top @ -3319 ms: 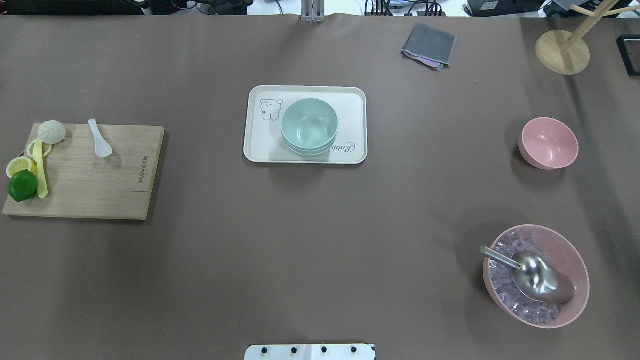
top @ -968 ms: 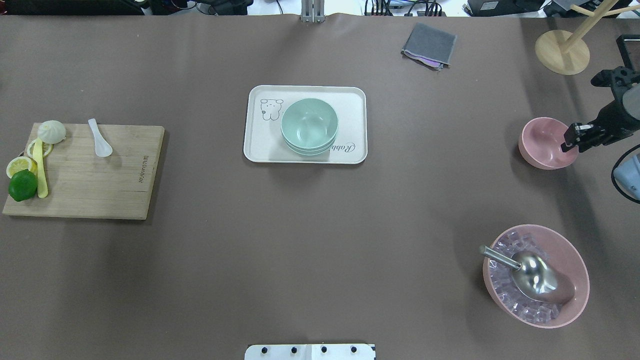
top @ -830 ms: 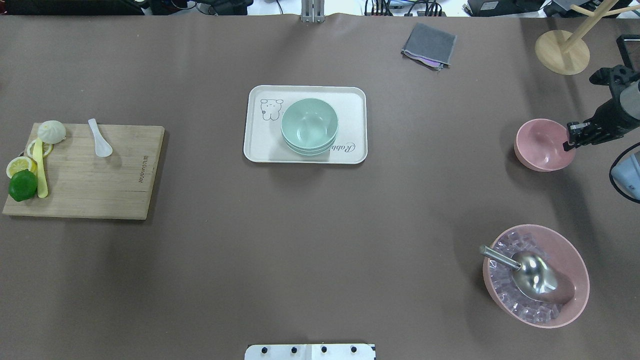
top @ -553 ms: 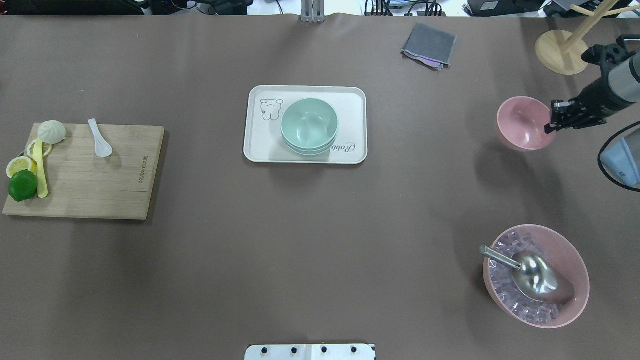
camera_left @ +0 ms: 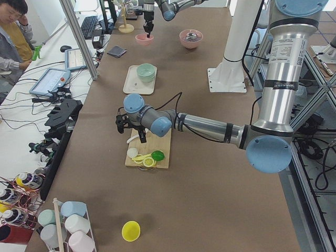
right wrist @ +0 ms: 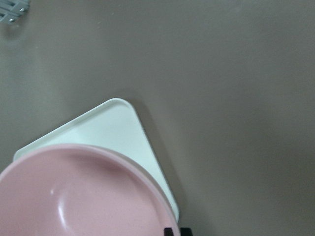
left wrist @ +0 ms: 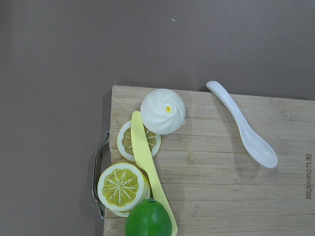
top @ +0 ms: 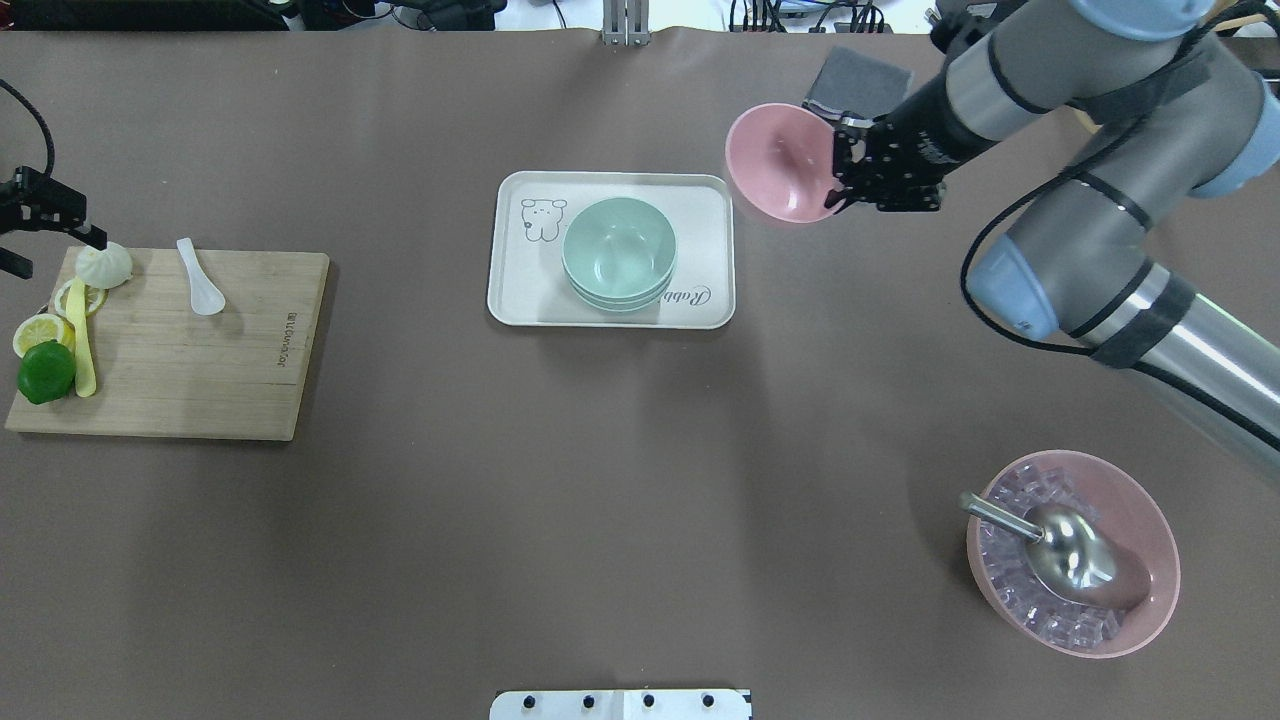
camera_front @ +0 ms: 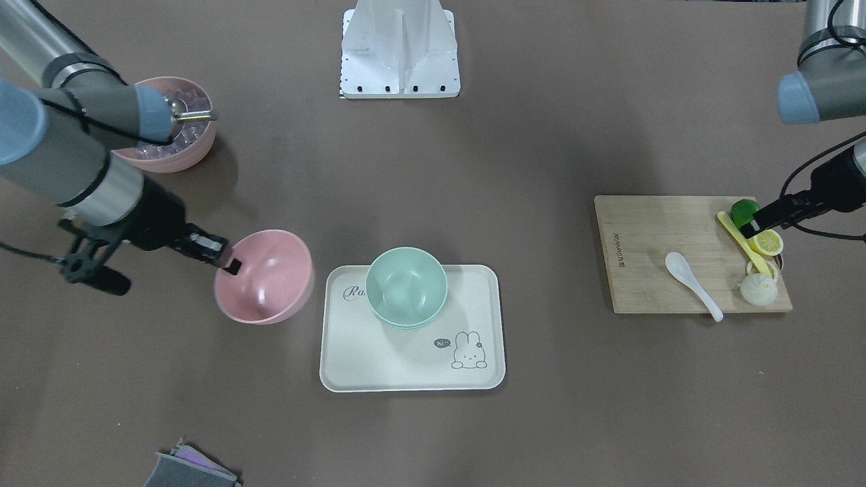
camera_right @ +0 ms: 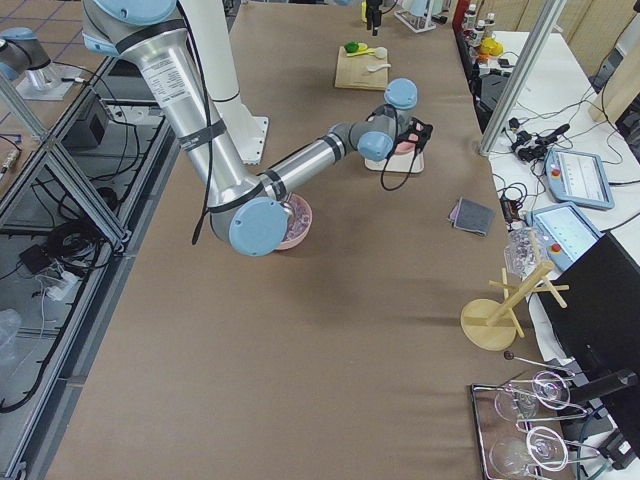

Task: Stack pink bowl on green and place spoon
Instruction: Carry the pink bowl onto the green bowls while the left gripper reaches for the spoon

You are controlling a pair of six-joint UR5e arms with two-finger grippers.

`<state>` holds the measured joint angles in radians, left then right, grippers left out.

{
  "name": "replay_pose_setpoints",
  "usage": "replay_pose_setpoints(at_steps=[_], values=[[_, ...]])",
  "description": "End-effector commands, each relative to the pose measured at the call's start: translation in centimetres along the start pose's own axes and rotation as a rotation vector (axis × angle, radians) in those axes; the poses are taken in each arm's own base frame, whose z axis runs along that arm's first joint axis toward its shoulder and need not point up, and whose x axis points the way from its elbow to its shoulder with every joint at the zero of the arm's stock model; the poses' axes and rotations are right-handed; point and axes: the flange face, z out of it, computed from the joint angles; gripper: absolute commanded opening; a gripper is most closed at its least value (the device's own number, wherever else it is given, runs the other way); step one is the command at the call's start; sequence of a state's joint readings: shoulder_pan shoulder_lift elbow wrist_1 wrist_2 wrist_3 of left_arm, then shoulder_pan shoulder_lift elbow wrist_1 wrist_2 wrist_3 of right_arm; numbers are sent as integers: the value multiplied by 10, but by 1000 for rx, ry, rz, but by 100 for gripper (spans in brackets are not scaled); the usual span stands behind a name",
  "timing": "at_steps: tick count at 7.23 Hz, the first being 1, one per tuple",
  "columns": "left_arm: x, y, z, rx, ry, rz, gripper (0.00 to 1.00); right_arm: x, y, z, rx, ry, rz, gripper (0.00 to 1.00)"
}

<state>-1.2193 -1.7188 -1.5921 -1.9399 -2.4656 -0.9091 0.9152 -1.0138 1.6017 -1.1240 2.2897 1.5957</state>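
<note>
I expect the white spoon [camera_front: 687, 279] to lean out over the pink bowl's rim when I put it inside, because the spoon's long handle [camera_front: 709, 304] reaches farther than the small pink bowl's bottom.
My right gripper [top: 838, 180] is shut on the rim of the small pink bowl [top: 780, 165] and holds it in the air, tilted, just off the right far corner of the white tray [top: 520, 290]. The right wrist view shows the bowl [right wrist: 88, 196] over a tray corner [right wrist: 113, 128]. Stacked green bowls [top: 618, 250] stand on the tray. The white spoon [top: 200, 280] lies on the wooden board [top: 200, 370], and shows in the left wrist view [left wrist: 243, 128]. My left gripper [top: 92, 237] hovers above the board's far left corner, empty and seemingly open; its fingers do not show in its wrist view.
A lime [top: 45, 370], lemon slices [top: 40, 330], a white bun [top: 103, 263] and a yellow knife [top: 82, 340] crowd the board's left edge. A large pink bowl [top: 1150, 500] of ice with a metal scoop stands near right. A grey cloth [top: 850, 75] lies far right.
My right gripper has taken the pink bowl by its rim, lifted it and carried it left to the tray's edge. My left arm has come into view over the board.
</note>
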Motion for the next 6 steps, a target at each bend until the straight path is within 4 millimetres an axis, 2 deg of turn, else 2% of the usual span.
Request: replay_pose_setpoints(at_steps=[1, 3, 4, 5, 6], values=[[28, -16, 16, -8, -7, -77, 95, -57, 66, 44, 15, -22, 23, 0], [58, -15, 35, 24, -40, -130, 95, -81, 83, 74, 56, -1, 36, 0], [59, -15, 38, 27, -45, -129, 95, -93, 81, 93, 79, 16, 42, 0], [59, -15, 38, 28, -46, -129, 95, -97, 78, 99, 94, 19, 40, 0], [49, -18, 47, 20, -64, -146, 95, -94, 75, 106, 97, 29, 42, 0]])
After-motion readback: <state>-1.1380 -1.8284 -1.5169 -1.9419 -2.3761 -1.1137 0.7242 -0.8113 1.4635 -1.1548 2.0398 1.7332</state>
